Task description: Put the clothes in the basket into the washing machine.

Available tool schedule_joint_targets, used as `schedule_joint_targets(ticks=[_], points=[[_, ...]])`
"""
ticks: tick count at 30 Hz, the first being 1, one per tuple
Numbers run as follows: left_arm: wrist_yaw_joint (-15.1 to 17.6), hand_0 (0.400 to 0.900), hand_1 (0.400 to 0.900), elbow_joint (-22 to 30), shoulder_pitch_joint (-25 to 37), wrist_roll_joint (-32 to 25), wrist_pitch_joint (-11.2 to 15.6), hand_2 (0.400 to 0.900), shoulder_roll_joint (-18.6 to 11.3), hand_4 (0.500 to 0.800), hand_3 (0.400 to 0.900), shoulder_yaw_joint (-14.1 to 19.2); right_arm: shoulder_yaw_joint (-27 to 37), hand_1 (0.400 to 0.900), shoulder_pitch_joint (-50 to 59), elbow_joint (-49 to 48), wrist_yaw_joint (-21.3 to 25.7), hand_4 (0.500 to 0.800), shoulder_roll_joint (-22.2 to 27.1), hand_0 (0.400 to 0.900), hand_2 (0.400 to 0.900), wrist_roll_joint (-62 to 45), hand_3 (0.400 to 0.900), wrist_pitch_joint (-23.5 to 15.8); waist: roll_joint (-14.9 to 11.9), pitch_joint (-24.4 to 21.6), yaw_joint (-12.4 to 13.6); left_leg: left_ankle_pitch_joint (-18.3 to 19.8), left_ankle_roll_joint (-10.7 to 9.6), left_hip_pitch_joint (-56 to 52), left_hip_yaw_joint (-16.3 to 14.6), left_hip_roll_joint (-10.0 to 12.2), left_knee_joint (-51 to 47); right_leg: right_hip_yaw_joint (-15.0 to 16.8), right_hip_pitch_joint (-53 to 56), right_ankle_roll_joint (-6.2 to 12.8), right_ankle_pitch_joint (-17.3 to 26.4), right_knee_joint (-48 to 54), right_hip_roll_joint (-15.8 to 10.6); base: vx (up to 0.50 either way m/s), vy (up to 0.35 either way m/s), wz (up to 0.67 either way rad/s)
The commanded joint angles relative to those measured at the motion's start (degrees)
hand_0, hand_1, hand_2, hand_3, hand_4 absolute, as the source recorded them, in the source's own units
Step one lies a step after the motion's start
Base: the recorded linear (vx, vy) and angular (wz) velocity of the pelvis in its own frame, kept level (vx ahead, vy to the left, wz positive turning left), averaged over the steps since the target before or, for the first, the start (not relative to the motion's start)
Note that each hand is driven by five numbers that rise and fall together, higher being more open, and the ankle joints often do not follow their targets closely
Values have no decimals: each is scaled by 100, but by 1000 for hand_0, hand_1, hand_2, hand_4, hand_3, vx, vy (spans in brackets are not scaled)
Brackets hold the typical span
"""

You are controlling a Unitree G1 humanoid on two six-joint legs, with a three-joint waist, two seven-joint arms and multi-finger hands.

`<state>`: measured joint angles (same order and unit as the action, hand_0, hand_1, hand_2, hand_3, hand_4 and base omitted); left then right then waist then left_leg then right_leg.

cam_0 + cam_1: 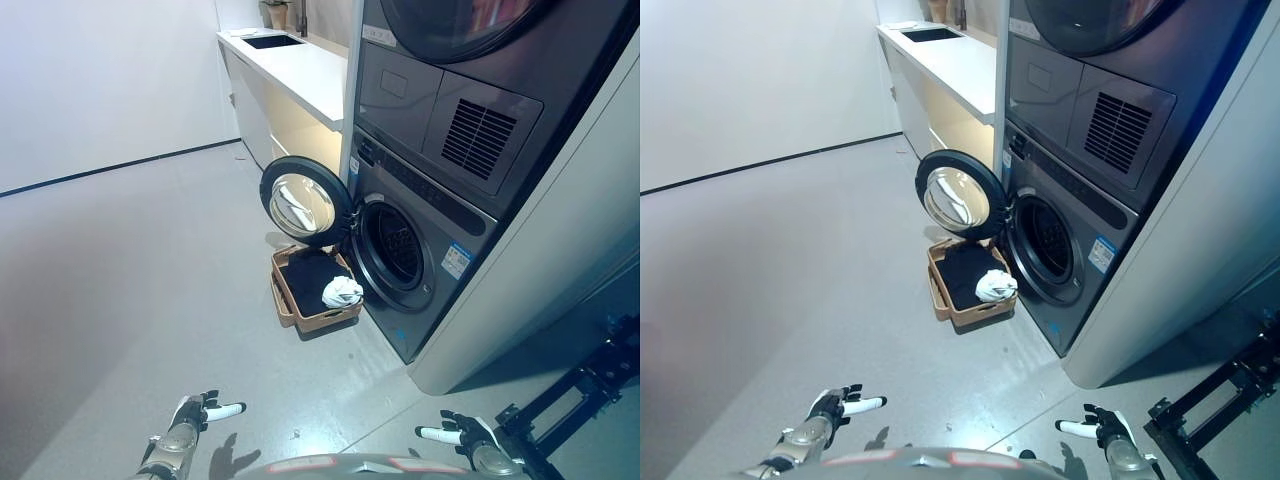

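Observation:
The white garment is bunched into a ball on top of the dark clothes. It will come away in one bunch when I lift it.
A brown basket stands on the floor in front of the washing machine, under its round door, which is swung open to the left. Dark clothes fill the basket and a white garment lies at its near right corner. The drum opening shows dark. Both hands hang low at the bottom of the view, far from the basket: my left hand and my right hand, each open with fingers spread and holding nothing.
A dryer is stacked on the washer. A white counter with a sink runs along the back wall to the left of the machines. A black metal frame lies on the floor at the lower right. Grey floor stretches to the left.

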<state>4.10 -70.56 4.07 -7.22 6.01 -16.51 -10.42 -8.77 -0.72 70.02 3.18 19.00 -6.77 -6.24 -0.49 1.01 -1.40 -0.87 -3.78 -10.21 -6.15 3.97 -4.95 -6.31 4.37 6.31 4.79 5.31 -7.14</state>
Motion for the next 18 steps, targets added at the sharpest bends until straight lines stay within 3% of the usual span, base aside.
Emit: schedule_joint_targets(ticks=[1,18], points=[[90,900,900,-232,433,69,170,900,-236,800,900,7,-52,900,408,184,85,800,144,900,900,-50,900,-215,-119,9,-30,-1,-43,240,176,-36,25,-158,224,186,-130,-71,43,0,0,0],[154,900,900,-250,458,37,154,900,-253,800,900,65,-26,900,447,197,94,800,151,900,900,-66,900,-204,-105,90,-41,9,-42,277,206,-41,20,-170,203,192,-141,-84,26,0,0,0]])
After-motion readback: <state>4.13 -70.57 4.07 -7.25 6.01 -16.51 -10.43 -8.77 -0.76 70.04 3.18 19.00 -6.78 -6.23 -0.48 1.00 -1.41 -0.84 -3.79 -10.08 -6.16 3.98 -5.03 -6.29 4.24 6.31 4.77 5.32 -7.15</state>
